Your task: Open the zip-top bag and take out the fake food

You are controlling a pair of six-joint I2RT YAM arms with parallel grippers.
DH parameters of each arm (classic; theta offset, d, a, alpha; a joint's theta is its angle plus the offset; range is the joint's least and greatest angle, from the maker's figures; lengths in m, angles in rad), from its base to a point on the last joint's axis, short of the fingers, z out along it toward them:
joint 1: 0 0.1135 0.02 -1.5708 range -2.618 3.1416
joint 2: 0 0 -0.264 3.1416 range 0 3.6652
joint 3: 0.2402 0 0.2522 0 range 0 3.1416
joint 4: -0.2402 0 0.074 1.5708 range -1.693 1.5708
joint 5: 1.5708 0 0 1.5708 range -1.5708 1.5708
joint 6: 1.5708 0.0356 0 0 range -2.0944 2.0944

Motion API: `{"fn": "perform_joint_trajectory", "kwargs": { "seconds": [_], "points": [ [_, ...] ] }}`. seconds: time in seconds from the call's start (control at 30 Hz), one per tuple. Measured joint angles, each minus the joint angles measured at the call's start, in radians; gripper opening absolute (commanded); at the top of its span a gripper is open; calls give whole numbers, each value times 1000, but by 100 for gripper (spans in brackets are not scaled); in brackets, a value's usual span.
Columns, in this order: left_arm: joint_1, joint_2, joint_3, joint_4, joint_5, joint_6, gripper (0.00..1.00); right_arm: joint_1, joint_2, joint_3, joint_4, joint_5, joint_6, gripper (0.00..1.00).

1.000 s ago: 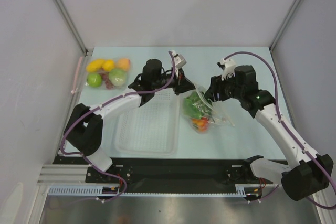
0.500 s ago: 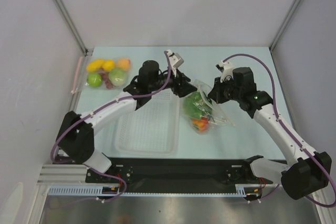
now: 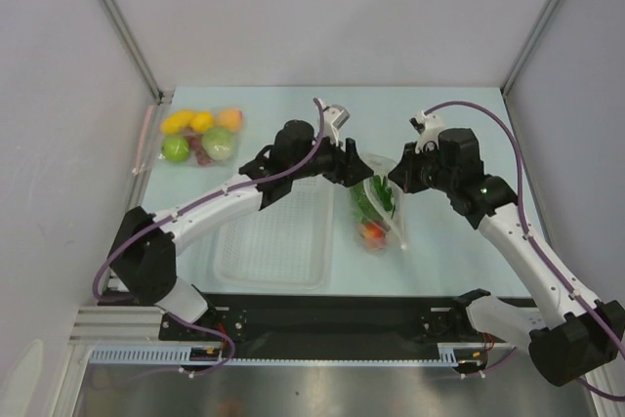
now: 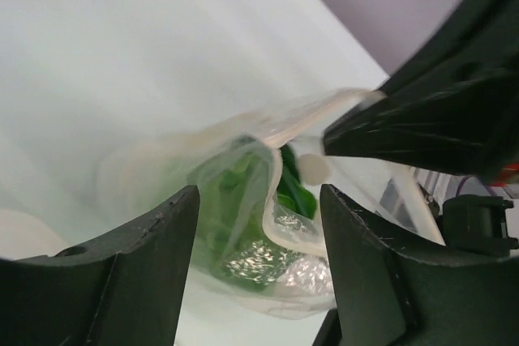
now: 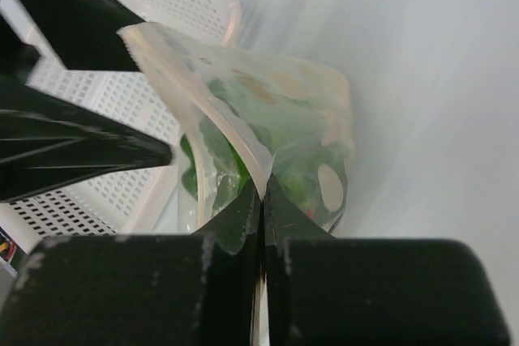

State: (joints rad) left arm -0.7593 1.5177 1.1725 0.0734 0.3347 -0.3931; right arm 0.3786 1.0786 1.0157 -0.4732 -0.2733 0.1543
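The bag's plastic (image 4: pixel 235 220) is between my left gripper and the green fake food. Next, I lift clear and then reach in from above through the bag's parted opening (image 4: pixel 298 188).
The zip-top bag (image 3: pixel 383 210) hangs just right of the white basket, its top edge raised. Green fake food (image 3: pixel 369 198) and a red tomato (image 3: pixel 372 231) show through the plastic. My right gripper (image 3: pixel 396 177) is shut on the bag's top rim; in the right wrist view the rim strip (image 5: pixel 212 111) runs into the closed gripper (image 5: pixel 262 198). My left gripper (image 3: pixel 355 167) is open at the bag's left side. In the left wrist view its gripper (image 4: pixel 259 269) straddles the bag (image 4: pixel 243 192) without touching it, with the mouth's lip parted and green leaves (image 4: pixel 293 194) inside.
The white perforated basket (image 3: pixel 273 236) lies left of the bag, under my left forearm. A clear pouch of round fruits (image 3: pixel 200 136) with a pink strip sits at the back left. Side walls close in the table on both sides.
My left gripper let go of the bag and opened, staying beside it. My right gripper closed on the bag's rim and holds it up; the bag hangs narrower.
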Motion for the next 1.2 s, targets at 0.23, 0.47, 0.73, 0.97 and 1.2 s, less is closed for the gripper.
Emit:
{"fn": "perform_joint_trajectory", "kwargs": {
  "seconds": [0.23,0.47,0.73,0.97,1.2],
  "points": [
    [-27,90,51,-98,-31,-37,69,44,-35,-2,0,23,28,0],
    [-43,101,80,-110,-47,-37,43,69,-47,-13,0,31,38,0],
    [-47,126,110,-168,-68,-22,8,77,-58,-21,-12,123,56,0],
    [-50,126,205,-338,-71,82,12,78,-64,-7,-63,277,67,0],
    [-50,101,248,-505,-144,171,25,91,-64,6,-87,338,82,0]
  ]
}}
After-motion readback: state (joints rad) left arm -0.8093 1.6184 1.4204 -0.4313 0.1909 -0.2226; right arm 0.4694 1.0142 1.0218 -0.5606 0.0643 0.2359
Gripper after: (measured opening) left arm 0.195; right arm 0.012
